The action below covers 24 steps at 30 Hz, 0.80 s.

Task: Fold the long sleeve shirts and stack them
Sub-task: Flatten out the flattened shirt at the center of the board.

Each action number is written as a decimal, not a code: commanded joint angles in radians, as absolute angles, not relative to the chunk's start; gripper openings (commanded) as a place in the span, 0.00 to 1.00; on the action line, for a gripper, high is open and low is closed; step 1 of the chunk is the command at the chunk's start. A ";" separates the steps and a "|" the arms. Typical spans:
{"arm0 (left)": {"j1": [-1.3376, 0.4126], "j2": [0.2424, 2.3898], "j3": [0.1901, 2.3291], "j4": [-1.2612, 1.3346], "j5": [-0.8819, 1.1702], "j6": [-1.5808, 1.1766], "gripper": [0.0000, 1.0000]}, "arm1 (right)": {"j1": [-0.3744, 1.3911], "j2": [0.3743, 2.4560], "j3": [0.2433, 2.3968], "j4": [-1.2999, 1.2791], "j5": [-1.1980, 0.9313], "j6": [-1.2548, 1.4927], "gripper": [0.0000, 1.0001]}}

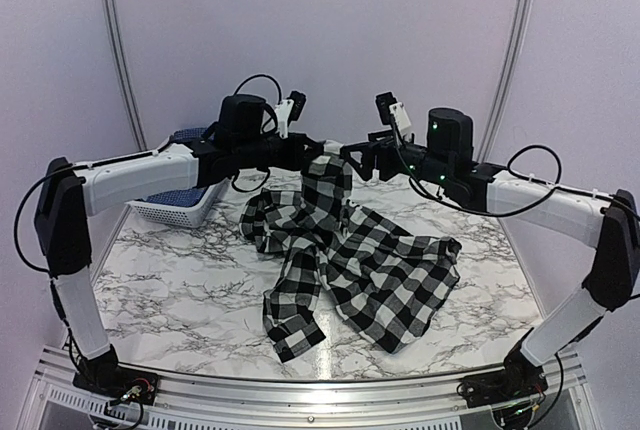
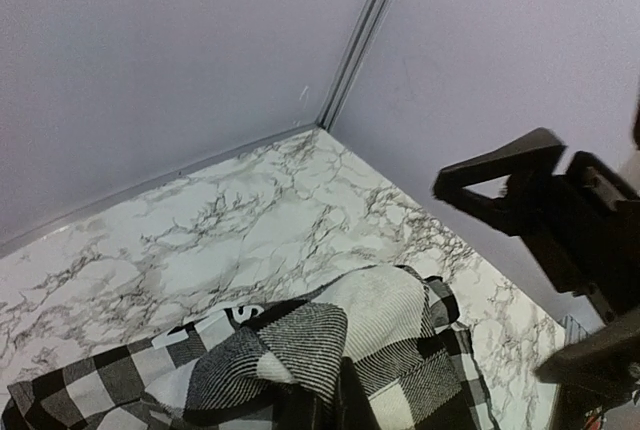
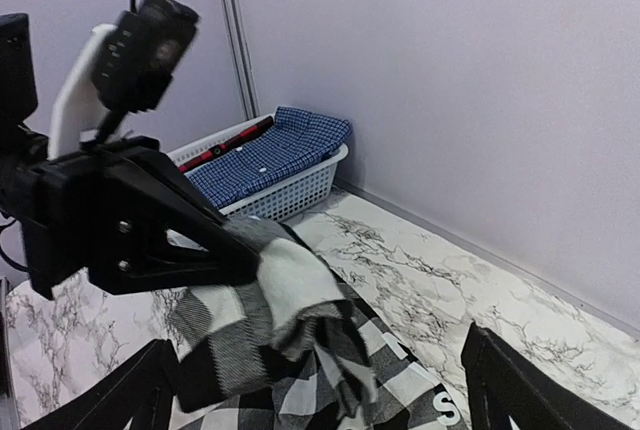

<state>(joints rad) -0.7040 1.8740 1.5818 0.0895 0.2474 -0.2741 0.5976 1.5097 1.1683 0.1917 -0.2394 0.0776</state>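
Note:
I should use my right gripper to take over the lifted sleeve (image 1: 327,180), which is in my left gripper, and pull it out before my left gripper spreads the bunched sleeve (image 1: 258,224).
The black-and-white checked shirt (image 1: 370,270) lies crumpled on the marble table, with one part lifted at the back centre. My left gripper (image 1: 318,153) is shut on that lifted part; in the right wrist view the cloth (image 2: 380,320) hangs from its fingers. My right gripper (image 1: 352,158) faces it close by, open, with its fingers (image 3: 500,380) spread wide on either side of the hanging cloth (image 3: 290,290) and not touching it. The left gripper (image 3: 235,255) shows there pinching the shirt. A blue fine-print shirt (image 3: 270,155) lies in the basket.
The white slotted basket (image 1: 180,212) stands at the back left against the wall and also shows in the right wrist view (image 3: 290,195). Pale walls close the table at the back and sides. A metal rail runs along the near edge.

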 commanded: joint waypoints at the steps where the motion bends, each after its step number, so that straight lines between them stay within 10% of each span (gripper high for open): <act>1: -0.709 1.772 1.548 0.198 0.318 -0.204 0.00 | 0.531 1.542 1.232 0.223 -0.380 0.095 0.96; 16: -0.712 1.799 1.586 0.200 0.366 -0.177 0.00 | 0.546 1.643 1.275 0.327 -0.587 0.210 0.89; 24: -0.712 1.809 1.589 0.199 0.351 -0.186 0.00 | 0.559 1.678 1.288 0.333 -0.549 0.226 0.37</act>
<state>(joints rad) -0.7086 1.8050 1.5581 0.1680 0.3405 -0.1902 0.5503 1.6657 1.2469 0.3035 -0.5617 0.2039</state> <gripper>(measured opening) 0.009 0.494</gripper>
